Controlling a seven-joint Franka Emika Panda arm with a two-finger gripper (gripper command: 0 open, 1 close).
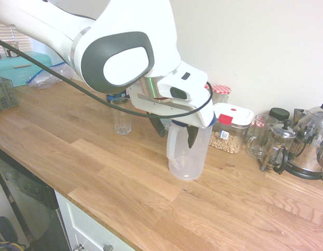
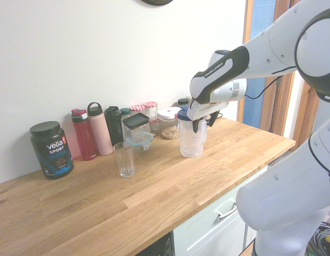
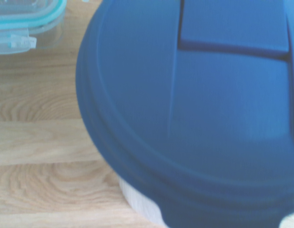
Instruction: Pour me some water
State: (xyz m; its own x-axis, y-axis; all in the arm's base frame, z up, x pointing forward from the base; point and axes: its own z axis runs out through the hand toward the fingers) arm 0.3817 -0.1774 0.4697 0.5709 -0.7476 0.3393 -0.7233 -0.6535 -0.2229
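The blue lid point(image 2: 183, 114) fits snugly around the top of the pitcher with its stepped rim point(image 3: 108, 151). The lid should stay in place and come along when I lift the pitcher by its handle.
A translucent water pitcher point(image 1: 188, 157) with a blue lid point(image 3: 199, 109) stands upright on the wooden counter point(image 1: 99, 167). My gripper point(image 1: 177, 130) is at the pitcher's top and is open. One dark finger point(image 1: 161, 127) is on each side of the white handle point(image 1: 172, 144), and I see no grip on it. In the second exterior view the gripper point(image 2: 199, 124) hangs over the pitcher point(image 2: 190, 143). An empty clear glass point(image 1: 121, 116) stands to the side of the pitcher, apart from it, and it also shows as the glass point(image 2: 124, 159) in the second exterior view.
Along the wall stand a black protein tub point(image 2: 52, 149), red, pink and dark bottles point(image 2: 100, 129), jars point(image 2: 169, 122), a nut container point(image 1: 229, 133), a French press point(image 1: 276, 146) and a kettle point(image 1: 313, 141). A teal-rimmed container point(image 2: 137, 140) sits behind the glass.
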